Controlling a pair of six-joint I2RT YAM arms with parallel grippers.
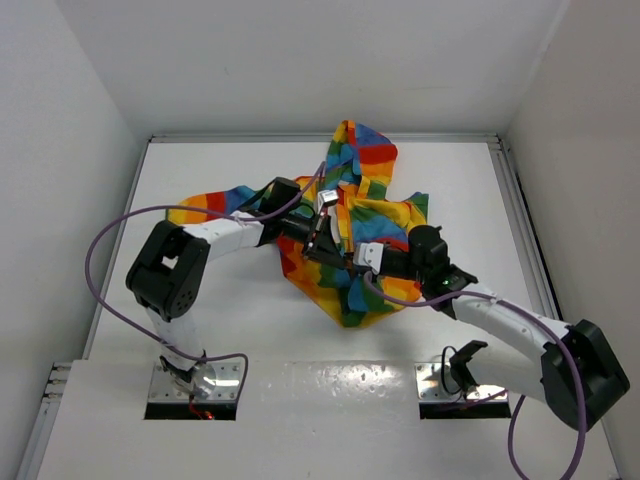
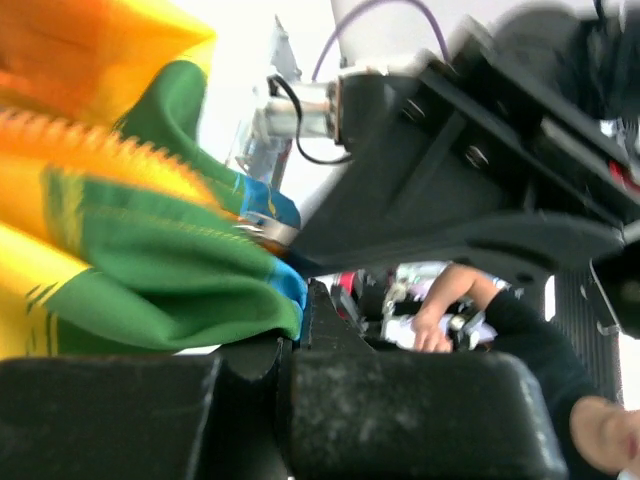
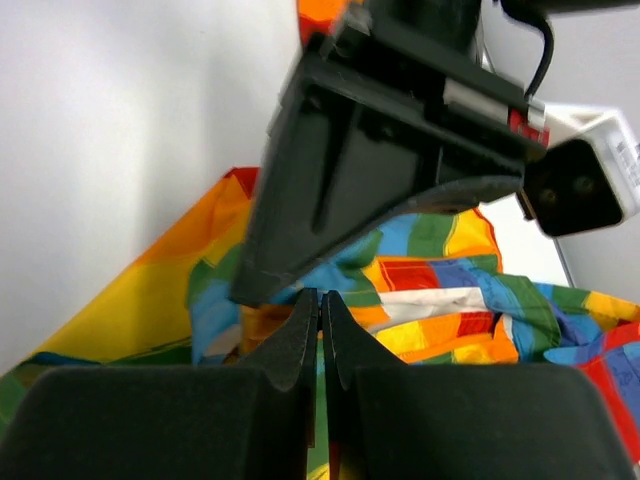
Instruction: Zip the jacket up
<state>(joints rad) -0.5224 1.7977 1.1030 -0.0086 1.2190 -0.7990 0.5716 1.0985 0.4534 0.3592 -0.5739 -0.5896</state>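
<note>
My left gripper is holding up the green and blue fold [image 2: 190,262] next to the orange zipper, so my right gripper should go on pulling toward the collar [image 1: 350,186] and let go there.
The rainbow-striped jacket [image 1: 365,160] lies crumpled at the middle of the white table. My left gripper [image 1: 322,238] reaches in from the left and is shut on a green and blue fold of the jacket [image 2: 150,260], pinched at its fingertips [image 2: 300,320]. My right gripper [image 1: 352,258] comes from the right and meets the left one over the jacket's front. Its jaws [image 3: 320,298] are pressed together on the zipper's pull tab. The zipper slider shows in the left wrist view.
The white table [image 1: 220,330] has a raised rim and white walls on three sides. Purple cables loop beside both arms. The right arm's black body [image 2: 450,190] fills the left wrist view; a person's arm [image 2: 450,300] shows behind it.
</note>
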